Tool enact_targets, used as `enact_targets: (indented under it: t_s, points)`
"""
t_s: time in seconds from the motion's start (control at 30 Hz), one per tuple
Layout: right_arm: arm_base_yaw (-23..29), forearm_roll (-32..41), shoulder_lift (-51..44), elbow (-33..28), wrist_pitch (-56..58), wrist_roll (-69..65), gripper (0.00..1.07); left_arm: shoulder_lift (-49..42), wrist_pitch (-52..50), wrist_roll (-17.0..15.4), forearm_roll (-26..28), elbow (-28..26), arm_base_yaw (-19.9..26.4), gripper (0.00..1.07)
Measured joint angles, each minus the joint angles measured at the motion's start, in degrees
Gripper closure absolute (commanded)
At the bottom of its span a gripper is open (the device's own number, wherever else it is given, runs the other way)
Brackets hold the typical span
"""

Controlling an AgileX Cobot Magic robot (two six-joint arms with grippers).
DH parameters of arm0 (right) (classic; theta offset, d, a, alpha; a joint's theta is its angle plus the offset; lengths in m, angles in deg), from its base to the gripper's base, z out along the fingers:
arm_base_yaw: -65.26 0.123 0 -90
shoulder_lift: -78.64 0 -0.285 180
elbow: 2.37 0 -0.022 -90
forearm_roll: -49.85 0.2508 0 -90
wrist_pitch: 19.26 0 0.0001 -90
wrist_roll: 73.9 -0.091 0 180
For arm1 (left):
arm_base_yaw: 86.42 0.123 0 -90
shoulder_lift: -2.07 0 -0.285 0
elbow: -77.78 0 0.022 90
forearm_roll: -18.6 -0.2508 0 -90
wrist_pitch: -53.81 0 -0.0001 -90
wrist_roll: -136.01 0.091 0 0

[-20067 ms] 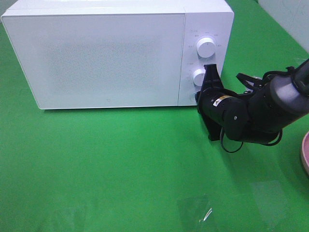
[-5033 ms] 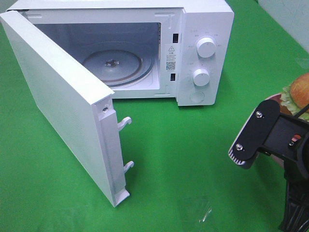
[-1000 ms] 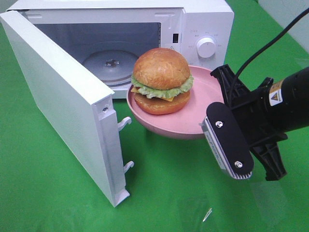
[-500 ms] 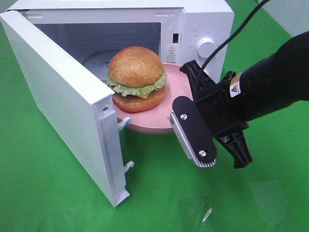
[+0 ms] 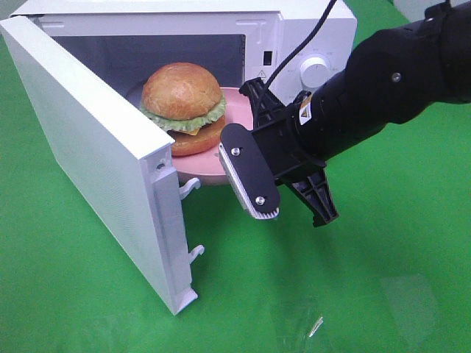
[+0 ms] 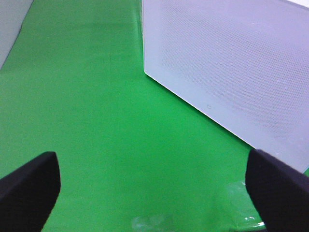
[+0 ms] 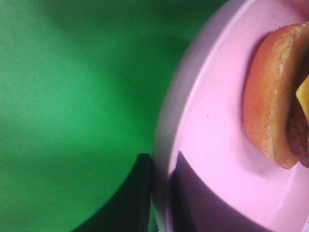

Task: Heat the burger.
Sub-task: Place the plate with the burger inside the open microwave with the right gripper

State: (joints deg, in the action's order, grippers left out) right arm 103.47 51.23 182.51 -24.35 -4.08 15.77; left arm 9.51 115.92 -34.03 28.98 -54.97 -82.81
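Observation:
The burger sits upright on the pink plate and the microwave cavity [image 5: 121, 62] is open ahead, so the robot's right gripper should keep going inward and let go of the plate there.
The burger [image 5: 184, 95], with a golden bun, green lettuce and orange cheese, sits on a pink plate [image 5: 234, 121]. The plate hangs in the microwave [image 5: 313, 29] opening, partly inside the cavity. My right gripper [image 5: 246, 140] is shut on the plate's near rim, coming in from the right. The right wrist view shows the plate [image 7: 217, 145] and the burger's lower bun [image 7: 268, 106] close up, with the right gripper [image 7: 161, 212] pinching the rim. My left gripper [image 6: 154, 193] stands open over green cloth with nothing between its fingers, and is out of the exterior view.
The microwave door [image 5: 88, 147] swings wide open to the left, its latch hooks [image 5: 193, 184] pointing at the plate. Its outer face [image 6: 231, 63] shows in the upper right of the left wrist view. Two dials [image 5: 314, 71] sit on the right panel. A clear film scrap [image 5: 305, 323] lies on the green cloth.
My right gripper has carried the plate and burger left and back, from in front of the microwave into its opening. The left gripper has stayed open.

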Motion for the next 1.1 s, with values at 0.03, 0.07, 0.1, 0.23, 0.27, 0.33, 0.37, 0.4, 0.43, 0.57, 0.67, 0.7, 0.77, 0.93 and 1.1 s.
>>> enact_targets:
  t_s: [0.03,0.07,0.1,0.23,0.27,0.33,0.37,0.4,0.43,0.57,0.67,0.7,0.77,0.93,1.1]
  points:
    - [0.00,0.00,0.00,0.00,0.00,0.00,1.02,0.00,0.00,0.00,0.00,0.00,0.00,0.09]
    - [0.06,0.00,0.92,1.03,0.17,0.23,1.02,0.00,0.00,0.00,0.00,0.00,0.00,0.09]
    - [0.06,0.00,0.92,1.03,0.17,0.23,1.02,0.00,0.00,0.00,0.00,0.00,0.00,0.09]
    - [0.11,-0.06,3.15,3.67,0.63,0.69,1.02,0.00,0.00,0.00,0.00,0.00,0.00,0.09]
    - [0.11,-0.06,3.15,3.67,0.63,0.69,1.02,0.00,0.00,0.00,0.00,0.00,0.00,0.09]
    - [0.11,-0.46,4.70,5.50,0.69,1.03,1.02,0.00,0.00,0.00,0.00,0.00,0.00,0.09]
    - [0.11,-0.46,4.70,5.50,0.69,1.03,1.02,0.00,0.00,0.00,0.00,0.00,0.00,0.09]
    - [0.11,-0.52,5.10,5.90,0.69,1.03,1.02,0.00,0.00,0.00,0.00,0.00,0.00,0.09]
    - [0.11,-0.52,5.10,5.90,0.69,1.03,1.02,0.00,0.00,0.00,0.00,0.00,0.00,0.09]
    - [0.11,-0.63,7.05,7.96,0.63,1.03,1.02,0.00,0.00,0.00,0.00,0.00,0.00,0.09]
    - [0.29,-0.63,8.71,9.85,0.63,1.03,1.01,0.00,0.00,0.00,0.00,0.00,0.00,0.09]
    - [0.29,-0.63,8.71,9.85,0.63,1.03,1.01,0.00,0.00,0.00,0.00,0.00,0.00,0.09]
    - [0.29,-0.86,10.08,11.40,0.57,1.03,1.01,0.00,0.00,0.00,0.00,0.00,0.00,0.09]
    - [0.29,-1.03,11.92,13.46,1.03,0.86,1.01,0.00,0.00,0.00,0.00,0.00,0.00,0.09]
    - [0.29,-1.38,13.81,15.64,1.60,-0.29,1.00,0.00,0.00,0.00,0.00,0.00,0.00,0.09]
